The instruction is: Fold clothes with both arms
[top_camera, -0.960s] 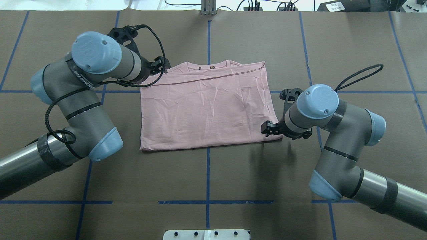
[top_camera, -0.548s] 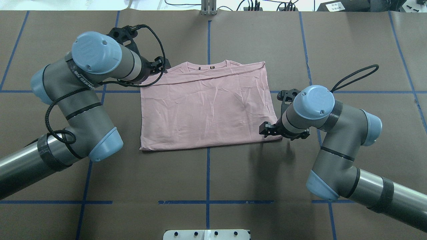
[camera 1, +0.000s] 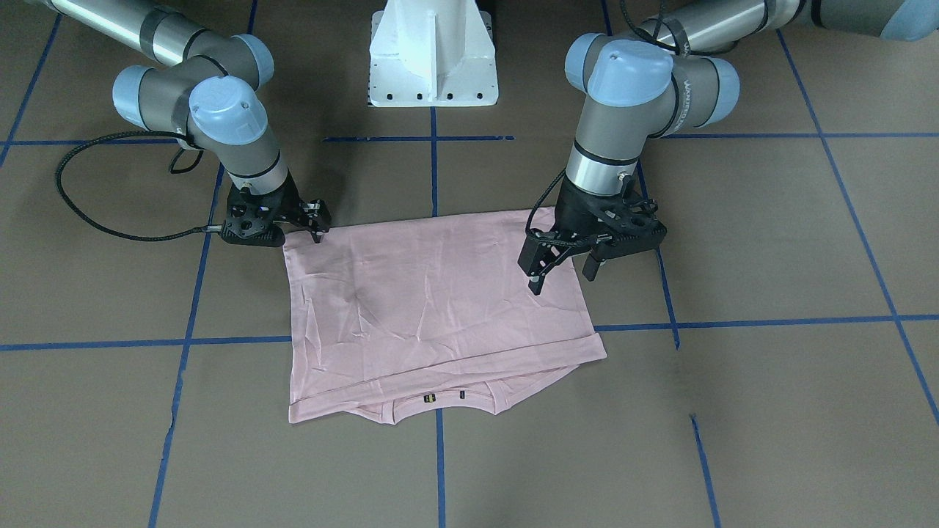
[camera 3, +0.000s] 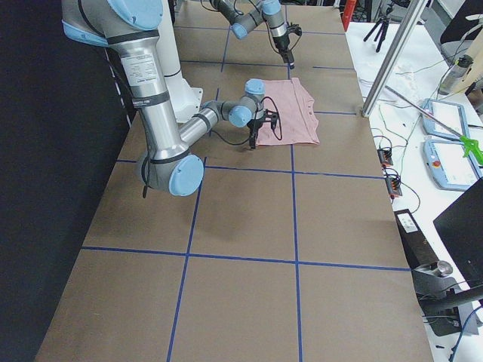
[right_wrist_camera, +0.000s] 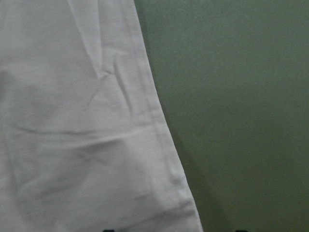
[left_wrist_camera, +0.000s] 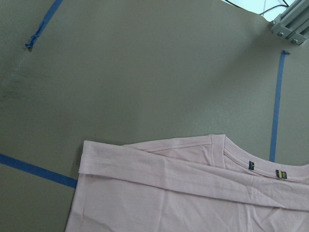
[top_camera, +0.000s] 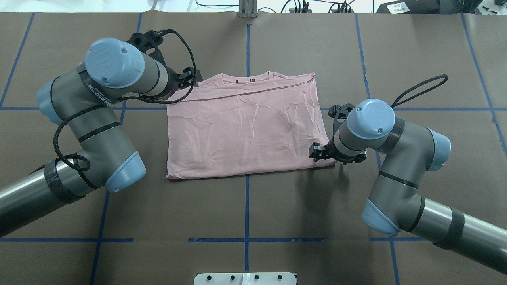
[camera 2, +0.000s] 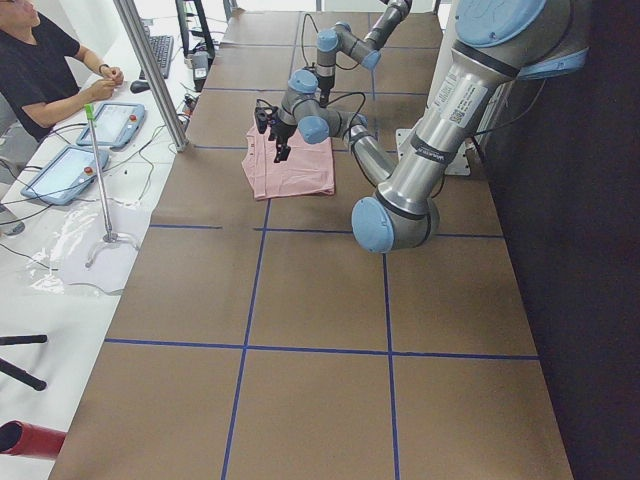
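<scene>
My gripper will make the whole shirt (camera 1: 431, 299) slide and swing round with its fold kept when it pulls the shirt's corner, because the pale pink T-shirt's folded band (camera 1: 444, 375) lies flat.
The pale pink T-shirt (top_camera: 245, 126) lies folded flat on the brown table, plain back up, collar at the far edge; it also shows in the front view (camera 1: 433, 301). My left gripper (camera 1: 562, 273) is open and empty, hovering above the shirt's far-left side near the folded sleeve edge (left_wrist_camera: 145, 164). In the overhead view it (top_camera: 191, 78) sits by the far-left corner. My right gripper (camera 1: 317, 224) is low at the shirt's near-right corner (right_wrist_camera: 193, 217), jaws open on either side of it. In the overhead view it (top_camera: 317, 152) overlaps that corner.
The white pedestal base (camera 1: 433, 55) stands behind the shirt on my side. Blue tape lines (top_camera: 247, 206) grid the table. Off the far edge an operator (camera 2: 40, 70) sits at a side bench with tablets (camera 2: 110, 125) and a metal pole (camera 2: 150, 70).
My right arm has shifted slightly left toward the shirt, bringing its gripper a little further over the near-right corner. The left arm and the shirt have not moved.
</scene>
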You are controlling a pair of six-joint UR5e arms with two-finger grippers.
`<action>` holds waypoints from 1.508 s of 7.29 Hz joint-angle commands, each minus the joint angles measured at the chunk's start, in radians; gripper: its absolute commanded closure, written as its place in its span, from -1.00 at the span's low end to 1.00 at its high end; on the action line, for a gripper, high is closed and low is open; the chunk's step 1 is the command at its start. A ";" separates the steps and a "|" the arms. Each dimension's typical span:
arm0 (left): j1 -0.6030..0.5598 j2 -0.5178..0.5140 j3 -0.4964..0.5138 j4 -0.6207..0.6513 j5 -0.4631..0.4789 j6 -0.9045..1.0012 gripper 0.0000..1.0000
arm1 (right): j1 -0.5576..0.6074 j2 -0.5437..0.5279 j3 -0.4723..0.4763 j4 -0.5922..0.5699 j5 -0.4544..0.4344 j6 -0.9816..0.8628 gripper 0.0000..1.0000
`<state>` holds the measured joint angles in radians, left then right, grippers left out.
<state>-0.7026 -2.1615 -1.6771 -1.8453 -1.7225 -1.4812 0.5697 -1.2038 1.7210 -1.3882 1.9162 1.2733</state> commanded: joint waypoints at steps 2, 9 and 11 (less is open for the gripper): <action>0.000 0.000 -0.001 0.000 0.001 0.002 -1.00 | 0.002 0.007 -0.003 0.000 0.003 -0.005 0.99; 0.000 0.003 -0.036 0.005 0.000 -0.002 -1.00 | 0.004 -0.148 0.191 -0.014 0.064 -0.008 1.00; 0.000 0.008 -0.036 0.003 0.001 -0.002 -1.00 | -0.120 -0.284 0.317 -0.014 0.064 0.009 1.00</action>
<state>-0.7028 -2.1565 -1.7128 -1.8420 -1.7217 -1.4832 0.5230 -1.4072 1.9610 -1.4019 1.9783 1.2725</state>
